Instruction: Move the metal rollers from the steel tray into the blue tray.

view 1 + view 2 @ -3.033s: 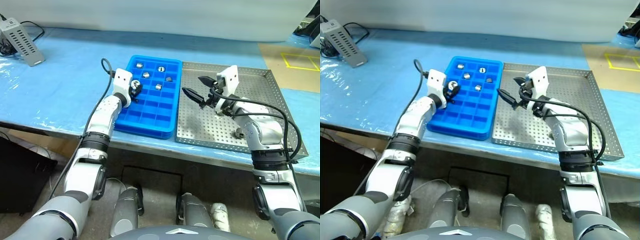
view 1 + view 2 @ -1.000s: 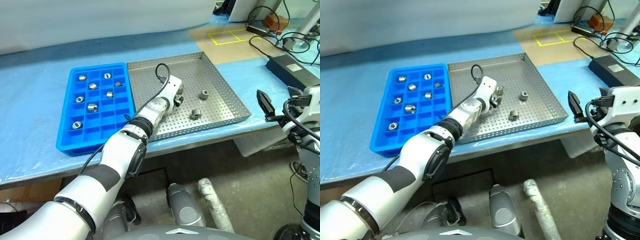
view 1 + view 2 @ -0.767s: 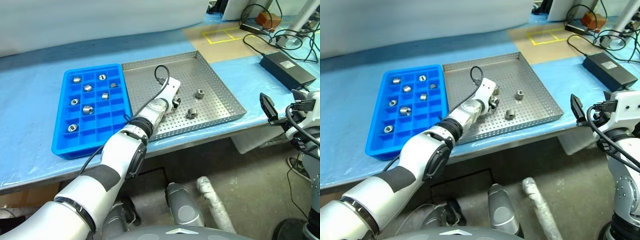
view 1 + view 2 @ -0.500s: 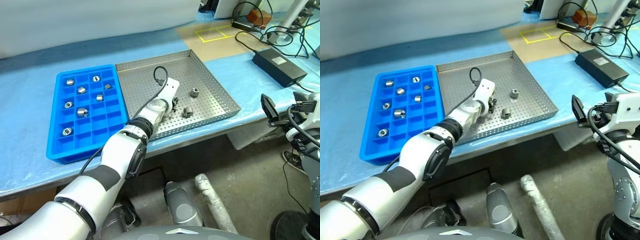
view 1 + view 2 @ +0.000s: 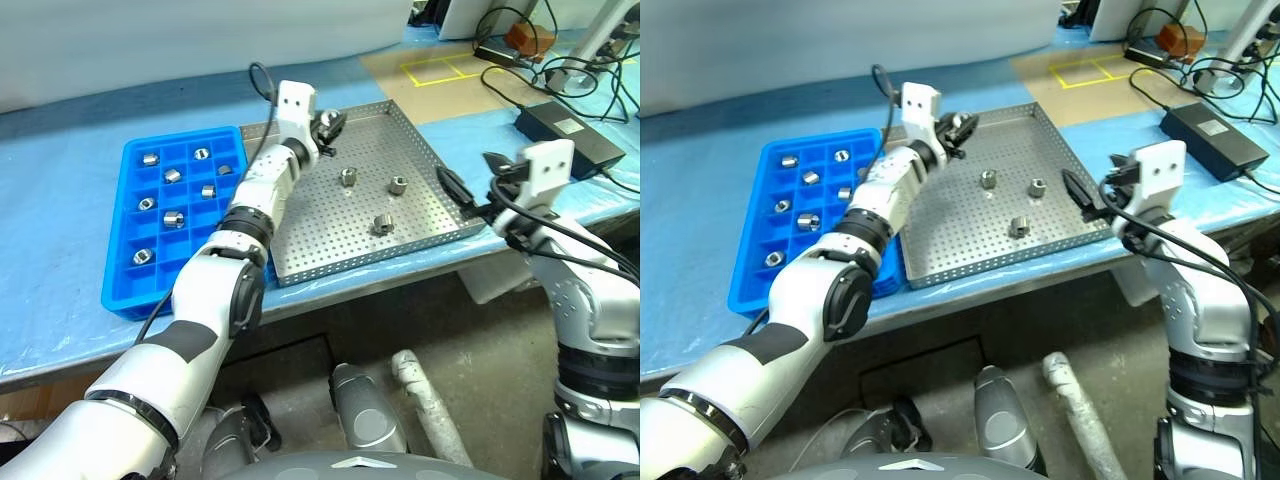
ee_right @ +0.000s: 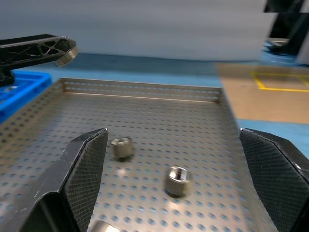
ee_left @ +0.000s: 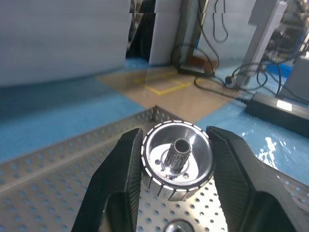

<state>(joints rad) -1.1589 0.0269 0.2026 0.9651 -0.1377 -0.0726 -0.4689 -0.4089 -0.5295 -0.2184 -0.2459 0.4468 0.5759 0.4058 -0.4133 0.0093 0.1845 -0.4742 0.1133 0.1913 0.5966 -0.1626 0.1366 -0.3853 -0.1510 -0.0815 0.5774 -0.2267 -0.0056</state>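
My left gripper should go next to the blue tray's front compartments (image 5: 135,287) and let go of the metal roller (image 5: 330,118) there, because the roller is clear of the steel tray and those compartments are empty.
My left gripper (image 5: 327,122) hangs above the far left part of the steel tray (image 5: 320,232), shut on one metal roller (image 7: 176,162) whose holed face looks at the wrist camera. Three more metal rollers lie on the perforated floor: one (image 5: 348,177) near the middle, one (image 5: 397,185) to its right, one (image 5: 381,224) nearer the front. The blue tray (image 5: 190,252) lies left of the steel tray with several rollers (image 5: 173,217) in its compartments. My right gripper (image 5: 470,185) stands wide open with nothing in it at the steel tray's near right corner, pointing across it.
Both trays sit on a table under a blue cover (image 5: 60,300), close to its front edge. To the right lie a black power brick (image 5: 565,125) and cables (image 5: 540,65). A yellow tape square (image 5: 435,70) marks a brown board behind the steel tray.
My left gripper closed on a roller on the steel tray floor and lifted it up toward the tray's far left. The right gripper swung in to the tray's near right corner.
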